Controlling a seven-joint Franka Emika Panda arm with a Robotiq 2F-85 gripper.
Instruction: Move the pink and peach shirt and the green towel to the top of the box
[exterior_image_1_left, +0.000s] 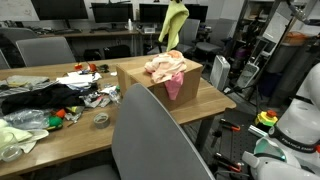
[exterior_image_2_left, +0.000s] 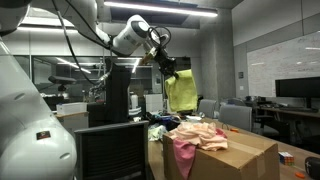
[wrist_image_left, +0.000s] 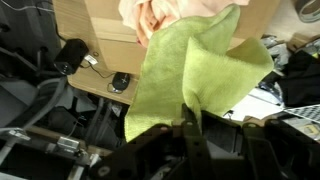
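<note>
My gripper should keep moving the towel until it hangs over the box top, then let go, as the green towel's lower edge hangs clear above the shirt.
The green towel hangs from my gripper, held high above the table beyond the box. It also shows in an exterior view and fills the wrist view, pinched between my fingers. The pink and peach shirt lies bunched on top of the cardboard box, with a pink part draping down the box's front. In the wrist view the shirt and box lie beyond the towel.
The wooden table holds scattered clothes and clutter beside the box, a tape roll and a pale green cloth. A grey chair back stands in front. Chairs and monitors stand behind.
</note>
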